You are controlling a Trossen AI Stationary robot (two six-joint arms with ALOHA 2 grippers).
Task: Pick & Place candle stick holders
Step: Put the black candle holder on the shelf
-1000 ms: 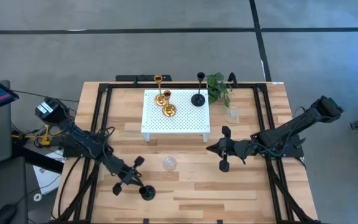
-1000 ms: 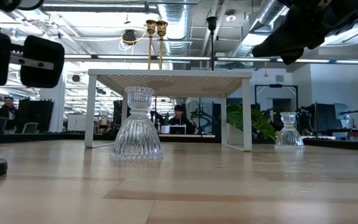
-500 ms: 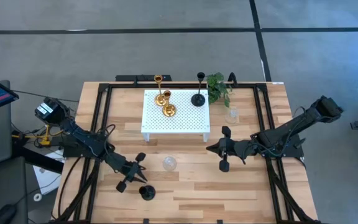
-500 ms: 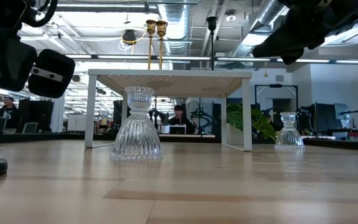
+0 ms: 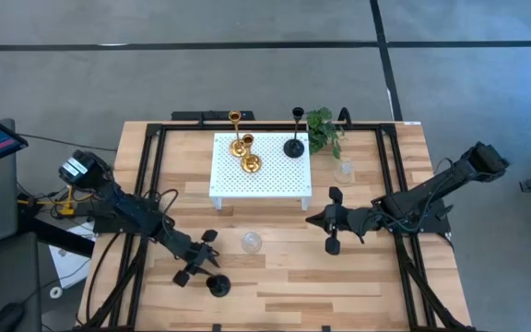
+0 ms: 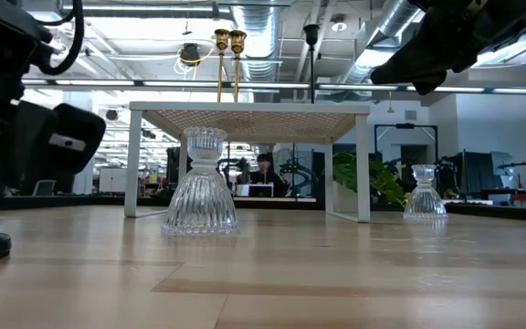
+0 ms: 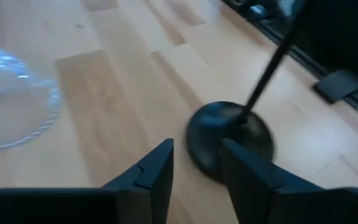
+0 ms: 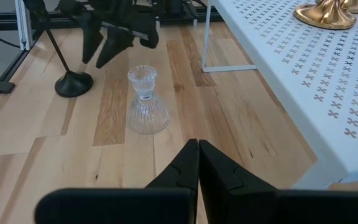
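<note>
The robot's left gripper has its open fingers beside the black candle stick holder's stem, so it should bring them around the stem just above its base before closing.
A tall black candle stick holder stands upright on its round base near the table's front left. My left gripper is open and low, its fingers just short of that base and angled toward it. Whether they touch it does not show. A squat clear glass holder stands mid-table, and another glass holder stands right of the white stand. On the stand are two gold holders and a black one. My right gripper hangs shut right of the near glass holder.
A small green plant stands at the back, right of the stand. Black frame rails run along the table's left and right sides. Bare wood lies along the front edge. People sit in the room behind the table.
My left gripper has sunk toward the table beside the black holder and has rolled a little. The holders have not moved.
</note>
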